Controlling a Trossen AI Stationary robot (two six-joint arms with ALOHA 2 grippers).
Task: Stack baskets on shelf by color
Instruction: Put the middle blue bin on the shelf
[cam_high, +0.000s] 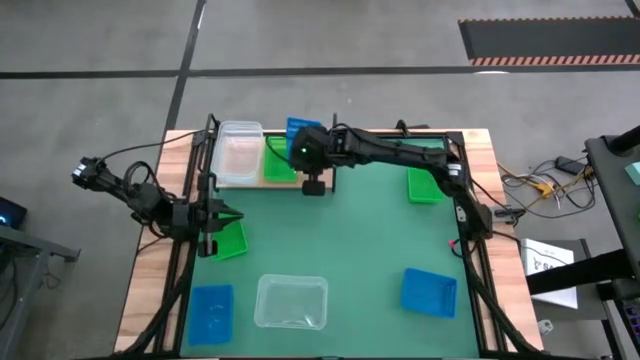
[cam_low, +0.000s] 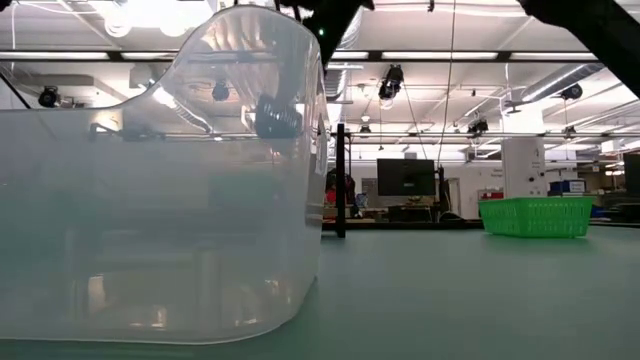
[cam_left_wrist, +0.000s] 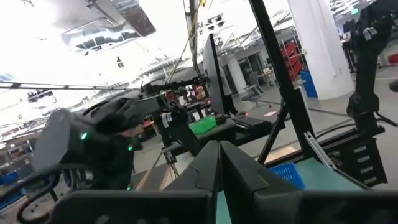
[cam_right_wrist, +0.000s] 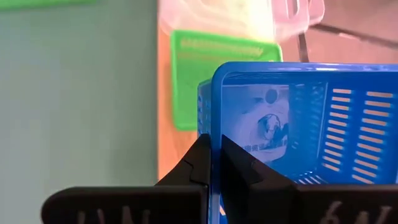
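I should lower the hanging blue basket, its rim (cam_right_wrist: 216, 112) parallel to the shelf's edge, beside the green basket with my right gripper next until it rests flat.
My right gripper (cam_high: 303, 138) is shut on a blue basket (cam_right_wrist: 298, 124) over the far left of the table, above the light-wood shelf (cam_high: 262, 182). A clear basket (cam_high: 238, 152) and a green basket (cam_high: 280, 162) sit on the shelf beside it. My left gripper (cam_high: 228, 213) is shut and empty at the table's left, just beside another green basket (cam_high: 231, 241) that lies on the mat. My right gripper holds the blue basket by one side wall at its rim (cam_right_wrist: 215, 106), one finger inside the basket and one outside. The fingers lie across the wall. Whether the basket's bottom rests on the shelf, I cannot tell.
On the green mat lie a clear basket (cam_high: 291, 302) at the near middle, which fills the left half of the low view (cam_low: 160, 200), blue baskets at near left (cam_high: 212, 310) and near right (cam_high: 428, 290), and a green basket (cam_high: 425, 185) at the right. Black shelf uprights (cam_high: 211, 135) stand at the far left.
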